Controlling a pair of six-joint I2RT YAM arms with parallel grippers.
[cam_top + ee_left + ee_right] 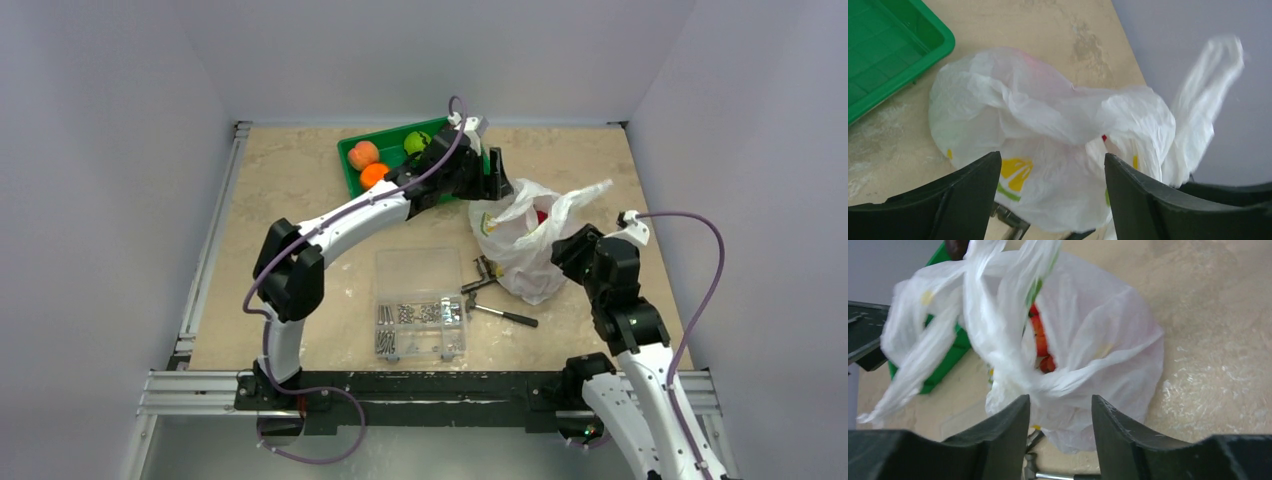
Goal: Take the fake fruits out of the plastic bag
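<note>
The plastic bag's limp rim point(520, 203) hangs in loose folds, so the bag's opening point(541, 215) will stretch wide and show more fake fruits when I pull the bag's rim.
The translucent white plastic bag point(522, 238) lies crumpled right of the table's centre, one loop handle sticking up to the right. Red fake fruits point(1040, 340) show through its open mouth, as a red spot in the top view point(541, 215) and a sliver in the left wrist view point(1104, 137). My left gripper point(495, 178) is open and empty just behind the bag point(1048, 115), its jaws wide apart point(1053, 157). My right gripper point(567, 250) is open at the bag's right side, jaws point(1060, 399) close before the bag point(1098, 340), holding nothing.
A green tray point(352, 153) at the back holds a peach-coloured fruit point(363, 154), an orange ball point(373, 174) and a yellow-green apple point(416, 141). A clear screw box point(420, 305) sits near the front. Metal tools point(500, 312) lie at the bag's near-left edge.
</note>
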